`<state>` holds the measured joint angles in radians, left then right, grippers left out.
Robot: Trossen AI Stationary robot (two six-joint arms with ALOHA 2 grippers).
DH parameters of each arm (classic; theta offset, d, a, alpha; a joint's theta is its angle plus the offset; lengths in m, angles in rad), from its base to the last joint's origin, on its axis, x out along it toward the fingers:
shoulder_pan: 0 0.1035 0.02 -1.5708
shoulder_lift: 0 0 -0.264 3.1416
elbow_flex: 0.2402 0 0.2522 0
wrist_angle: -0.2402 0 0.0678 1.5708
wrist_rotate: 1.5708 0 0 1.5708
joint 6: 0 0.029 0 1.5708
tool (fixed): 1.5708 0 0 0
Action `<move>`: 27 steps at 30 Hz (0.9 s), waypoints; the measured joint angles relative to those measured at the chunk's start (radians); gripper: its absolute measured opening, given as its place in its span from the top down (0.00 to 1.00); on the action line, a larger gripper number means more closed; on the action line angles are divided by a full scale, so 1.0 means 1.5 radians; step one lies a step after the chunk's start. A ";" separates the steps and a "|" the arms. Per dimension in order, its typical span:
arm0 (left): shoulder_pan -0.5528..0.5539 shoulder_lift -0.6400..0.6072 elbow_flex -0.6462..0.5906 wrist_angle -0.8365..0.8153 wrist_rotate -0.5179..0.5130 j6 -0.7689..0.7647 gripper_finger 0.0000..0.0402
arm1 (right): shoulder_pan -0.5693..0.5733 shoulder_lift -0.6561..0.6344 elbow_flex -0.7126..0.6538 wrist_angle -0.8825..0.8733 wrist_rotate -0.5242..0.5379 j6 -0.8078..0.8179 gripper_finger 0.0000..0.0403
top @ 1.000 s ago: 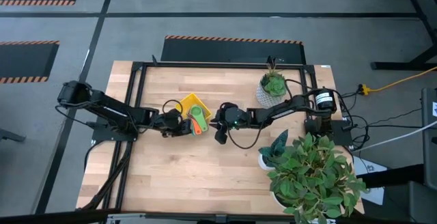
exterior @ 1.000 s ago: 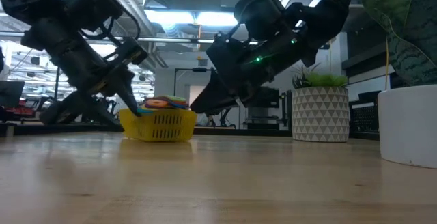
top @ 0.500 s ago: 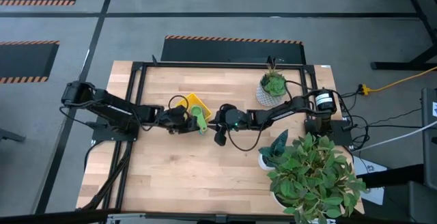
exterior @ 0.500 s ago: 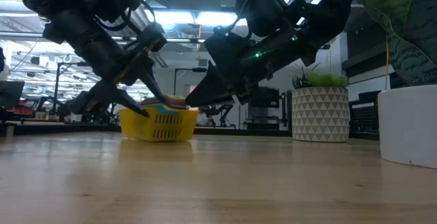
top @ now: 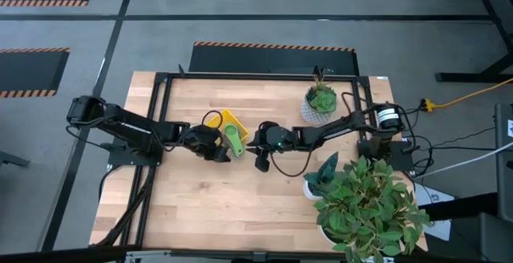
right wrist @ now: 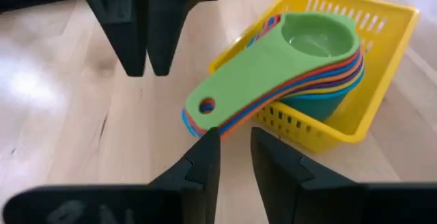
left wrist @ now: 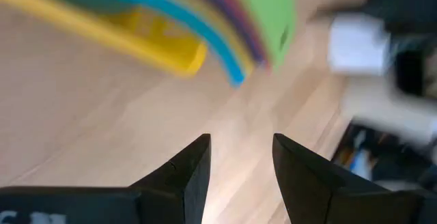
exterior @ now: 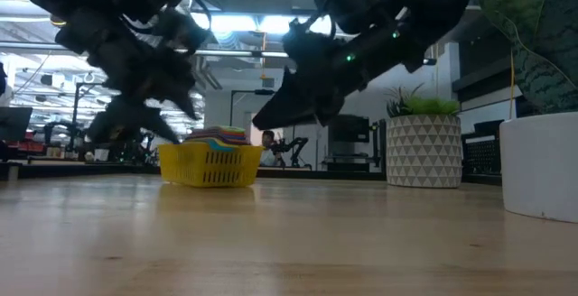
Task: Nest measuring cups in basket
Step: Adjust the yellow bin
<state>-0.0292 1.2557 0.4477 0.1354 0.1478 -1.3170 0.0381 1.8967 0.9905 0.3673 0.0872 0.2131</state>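
The handles (top: 236, 143) run at a slant across my right gripper's fingers. Next, my right gripper moves back while my left gripper turns the yellow basket (top: 227, 117) so that its handles point toward my right gripper.
The measuring cups (right wrist: 273, 67) sit nested in one stack, green on top, in the yellow basket (right wrist: 382, 19). Their handles (right wrist: 205, 108) stick out over the basket's rim above the table. In the high view the stack (top: 232, 135) and basket (top: 218, 120) lie mid-table. My left gripper (top: 222, 152) (left wrist: 239, 162) hovers open just left of the handles' ends, touching nothing. My right gripper (top: 255, 141) (right wrist: 235, 145) is open too, right of the handles, fingers pointing at them. In the low view both grippers (exterior: 167, 124) (exterior: 262, 120) flank the basket (exterior: 209, 165).
A white patterned pot (top: 319, 107) (exterior: 424, 152) with a small plant stands far right of the basket. A large leafy plant (top: 365, 199) in a white pot (exterior: 542, 165) fills the near right corner. Bare wood lies toward the near edge.
My left gripper moved in against the stack's handles, then drew back and rose off the table. An orange handle that had fanned out from under the green one now lies tucked beneath it. My right gripper rose slightly.
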 joint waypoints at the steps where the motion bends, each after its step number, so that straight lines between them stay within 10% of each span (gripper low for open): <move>1: 0.000 -0.001 0.000 -0.017 0.017 0.023 0.63 | 0.002 -0.007 0.000 -0.010 0.000 -0.009 0.78; 10: 0.003 -0.001 0.000 -0.188 -0.033 0.152 0.63 | -0.007 -0.017 0.001 -0.045 0.056 -0.044 0.78; 18: 0.003 -0.001 0.000 -0.185 -0.185 0.147 0.63 | -0.034 0.030 0.001 -0.014 0.059 -0.044 0.78; 27: 0.003 -0.001 0.000 -0.163 -0.193 0.146 0.63 | -0.078 0.040 0.000 0.031 0.058 -0.044 0.78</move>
<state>-0.0242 1.2541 0.4473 -0.1087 -0.1415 -1.0977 -0.0786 1.9572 0.9909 0.4135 0.1749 0.1478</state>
